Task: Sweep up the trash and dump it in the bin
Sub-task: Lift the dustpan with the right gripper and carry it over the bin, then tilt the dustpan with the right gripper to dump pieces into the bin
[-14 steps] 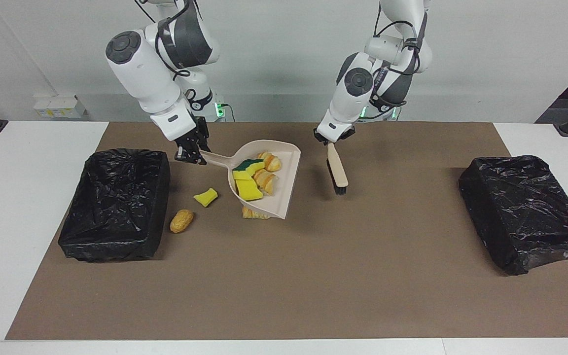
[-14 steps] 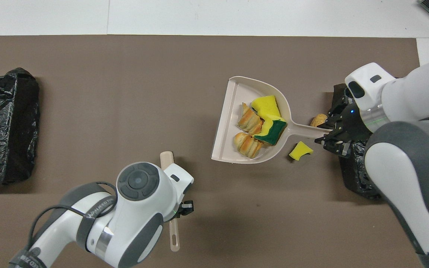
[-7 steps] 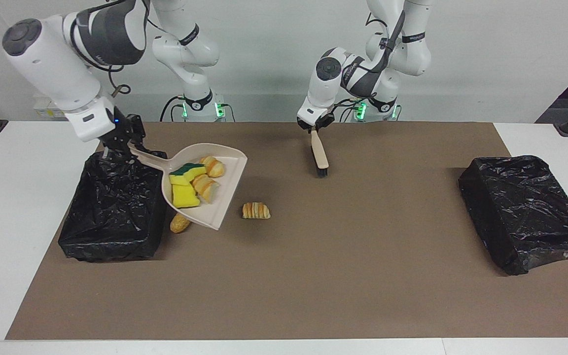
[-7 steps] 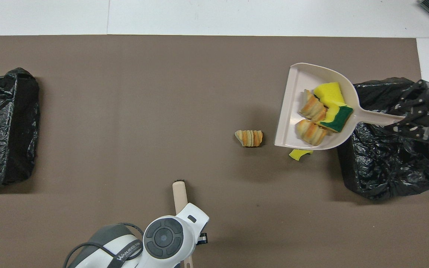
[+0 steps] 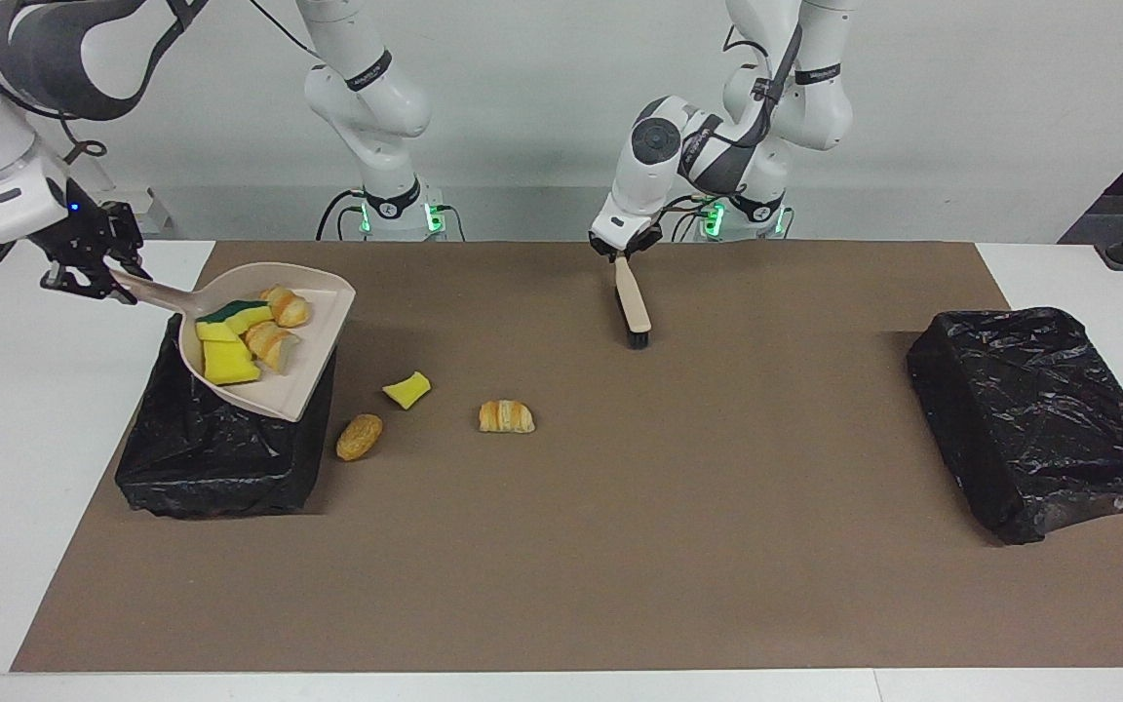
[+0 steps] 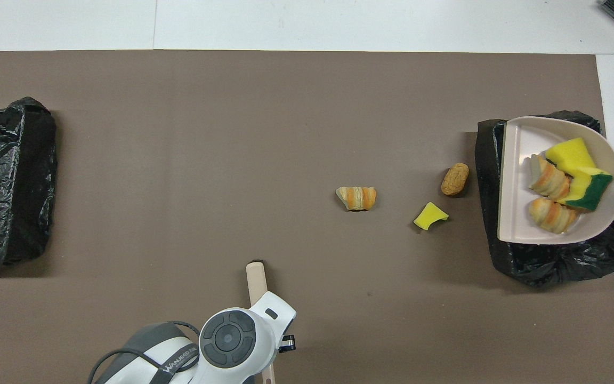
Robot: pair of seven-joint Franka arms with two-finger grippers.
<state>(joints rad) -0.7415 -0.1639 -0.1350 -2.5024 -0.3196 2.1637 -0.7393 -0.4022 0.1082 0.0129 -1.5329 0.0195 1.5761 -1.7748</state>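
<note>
I should pull the dustpan back toward its handle with my right gripper while I tip the trash in, because the dustpan's front edge reaches the bin's rim beside the mat.
My right gripper is shut on the handle of the beige dustpan, holding it lifted and tilted over the black-lined bin at the right arm's end. In the pan lie yellow sponge chunks and croissant bits. Three pieces of trash rest on the brown mat beside the bin: a bread piece, a yellow sponge chunk and a croissant bit. My left gripper is shut on the brush, its bristles low over the mat close to the robots.
A second black-lined bin stands at the left arm's end of the mat. The brown mat covers most of the white table. In the overhead view the left arm's wrist covers most of the brush.
The right arm has carried the loaded dustpan from mid-mat to over the bin, uncovering the croissant bit. The left arm drew the brush back toward the robots, then held still.
</note>
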